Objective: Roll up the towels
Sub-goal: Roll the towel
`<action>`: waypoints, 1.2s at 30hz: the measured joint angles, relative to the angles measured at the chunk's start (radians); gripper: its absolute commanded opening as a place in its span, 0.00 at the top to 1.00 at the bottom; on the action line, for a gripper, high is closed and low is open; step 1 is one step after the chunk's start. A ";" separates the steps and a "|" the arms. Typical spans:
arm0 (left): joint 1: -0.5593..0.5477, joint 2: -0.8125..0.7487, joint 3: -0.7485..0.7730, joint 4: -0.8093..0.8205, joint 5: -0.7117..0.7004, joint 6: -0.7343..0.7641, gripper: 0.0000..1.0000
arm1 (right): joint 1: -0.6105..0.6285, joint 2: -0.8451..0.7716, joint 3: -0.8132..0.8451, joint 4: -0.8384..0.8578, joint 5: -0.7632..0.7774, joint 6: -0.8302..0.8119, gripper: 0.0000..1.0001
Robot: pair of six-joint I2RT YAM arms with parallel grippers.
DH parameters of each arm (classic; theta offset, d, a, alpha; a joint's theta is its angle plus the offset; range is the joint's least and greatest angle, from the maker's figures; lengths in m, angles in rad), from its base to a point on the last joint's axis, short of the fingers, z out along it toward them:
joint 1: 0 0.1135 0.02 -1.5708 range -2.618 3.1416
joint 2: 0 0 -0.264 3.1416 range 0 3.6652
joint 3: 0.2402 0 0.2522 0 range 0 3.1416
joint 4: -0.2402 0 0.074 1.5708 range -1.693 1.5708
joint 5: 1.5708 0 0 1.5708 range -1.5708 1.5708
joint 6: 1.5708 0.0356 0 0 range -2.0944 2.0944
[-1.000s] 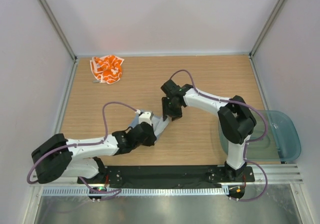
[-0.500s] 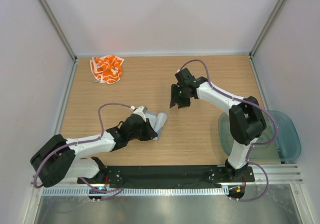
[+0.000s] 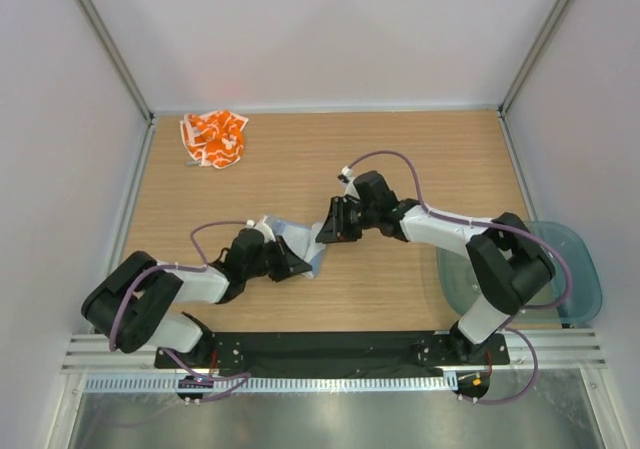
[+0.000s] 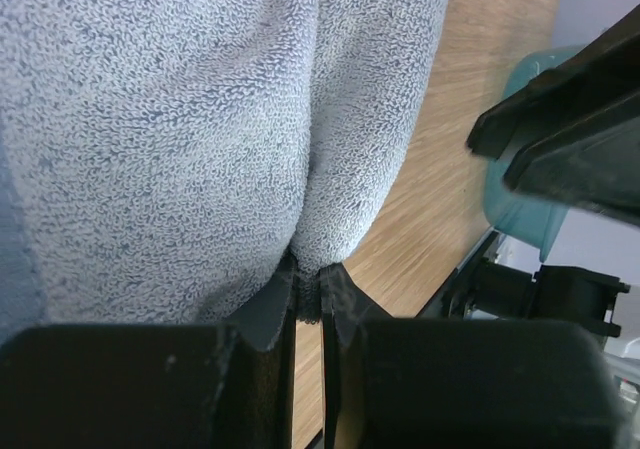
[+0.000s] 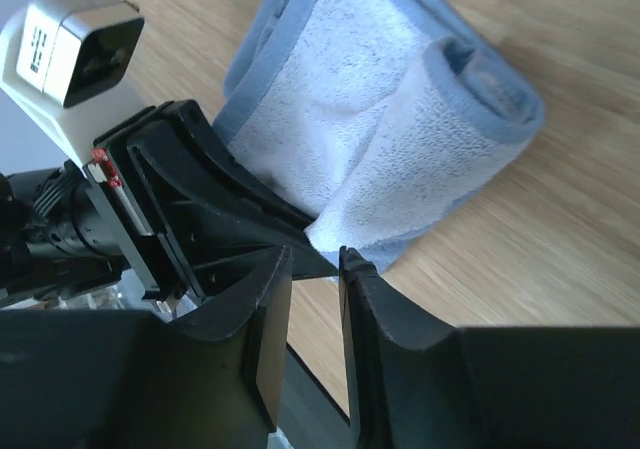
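Note:
The loose blue hem [image 5: 384, 254] is below the towel's fold that my left gripper is pinching. My right gripper should hold the fold [image 5: 405, 174] steady while my left gripper takes the hem.
A blue-grey towel [image 3: 308, 248], partly rolled, lies on the wooden table left of centre. My left gripper [image 3: 293, 261] is shut on the towel's near edge; in the left wrist view a bit of terry cloth [image 4: 200, 119] is pinched between the jaws at the gripper [image 4: 308, 291]. My right gripper [image 3: 328, 232] sits just right of the towel. In the right wrist view the gripper [image 5: 315, 261] has its jaws a narrow gap apart with nothing between them, right at the edge of the rolled towel [image 5: 400, 139]. An orange patterned towel [image 3: 213, 139] lies crumpled at the far left.
A teal plastic bin [image 3: 572, 269] stands on the table's front right corner; it also shows in the left wrist view [image 4: 508, 201]. The left gripper body [image 5: 190, 209] lies to the left of my right fingers. Walls close in the table on three sides.
My right gripper moved a little to the right half a second ago and has come back, slightly higher, to the towel's right edge. My left arm drew back left, still holding the towel.

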State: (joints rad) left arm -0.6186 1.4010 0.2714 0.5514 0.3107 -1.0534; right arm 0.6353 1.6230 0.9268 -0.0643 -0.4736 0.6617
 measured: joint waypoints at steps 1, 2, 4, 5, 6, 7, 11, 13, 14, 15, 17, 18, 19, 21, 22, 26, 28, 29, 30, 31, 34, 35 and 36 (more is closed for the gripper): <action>0.012 0.010 -0.007 0.023 0.011 -0.014 1.00 | 0.007 0.010 -0.013 0.036 -0.013 0.013 0.69; 0.022 0.017 -0.011 0.038 0.021 -0.019 0.99 | 0.013 0.024 -0.026 0.077 -0.029 0.029 0.69; 0.046 0.031 -0.019 0.064 0.039 -0.036 1.00 | 0.024 0.058 -0.045 0.154 -0.058 0.061 0.69; 0.060 0.037 -0.022 0.074 0.050 -0.041 1.00 | 0.025 0.074 -0.053 0.192 -0.070 0.078 0.69; 0.073 0.043 -0.024 0.086 0.059 -0.045 1.00 | 0.025 0.088 -0.058 0.225 -0.080 0.092 0.69; 0.088 0.048 -0.026 0.094 0.068 -0.049 1.00 | 0.025 0.101 -0.063 0.254 -0.089 0.105 0.69; 0.131 0.068 -0.034 0.123 0.103 -0.066 1.00 | 0.025 0.146 -0.067 0.349 -0.110 0.138 0.69; 0.143 0.080 -0.035 0.137 0.120 -0.069 1.00 | 0.025 0.171 -0.067 0.389 -0.116 0.151 0.69; 0.147 0.087 -0.035 0.144 0.127 -0.070 1.00 | 0.025 0.184 -0.067 0.407 -0.117 0.155 0.69; 0.151 0.094 -0.036 0.152 0.134 -0.071 1.00 | 0.025 0.199 -0.067 0.424 -0.119 0.160 0.70; 0.157 0.108 -0.037 0.164 0.145 -0.073 1.00 | 0.025 0.233 -0.066 0.456 -0.122 0.167 0.71; 0.160 0.115 -0.037 0.172 0.151 -0.073 1.00 | 0.025 0.251 -0.063 0.468 -0.122 0.170 0.72; 0.163 0.121 -0.037 0.177 0.154 -0.074 1.00 | 0.025 0.270 -0.058 0.476 -0.123 0.175 0.72; 0.167 0.131 -0.037 0.187 0.162 -0.074 1.00 | 0.025 0.303 -0.046 0.489 -0.125 0.180 0.74; 0.169 0.134 -0.037 0.189 0.165 -0.073 0.99 | 0.025 0.313 -0.037 0.491 -0.126 0.182 0.75; 0.173 0.127 -0.024 0.158 0.161 -0.054 0.71 | 0.025 0.323 -0.015 0.475 -0.114 0.174 0.76; 0.173 0.098 -0.011 0.096 0.150 -0.026 0.61 | 0.026 0.323 -0.008 0.459 -0.102 0.162 0.77; 0.171 0.074 -0.004 0.062 0.141 -0.013 0.55 | 0.027 0.323 -0.005 0.451 -0.097 0.158 0.77; 0.167 0.051 0.003 0.029 0.130 0.003 0.53 | 0.027 0.323 -0.002 0.442 -0.091 0.153 0.77; 0.160 0.020 0.013 -0.016 0.114 0.020 0.52 | 0.029 0.323 0.002 0.432 -0.084 0.147 0.78; 0.124 -0.061 0.060 -0.185 0.037 0.073 0.49 | 0.035 0.323 0.017 0.400 -0.062 0.131 0.79; 0.109 -0.085 0.081 -0.247 0.007 0.093 0.49 | 0.039 0.323 0.024 0.387 -0.055 0.126 0.79; 0.097 -0.103 0.099 -0.292 -0.016 0.105 0.49 | 0.042 0.323 0.031 0.375 -0.049 0.121 0.79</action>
State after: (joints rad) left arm -0.5217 1.2980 0.3702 0.2596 0.2951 -0.9485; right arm 0.6777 1.9457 0.9577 0.3111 -0.5228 0.7830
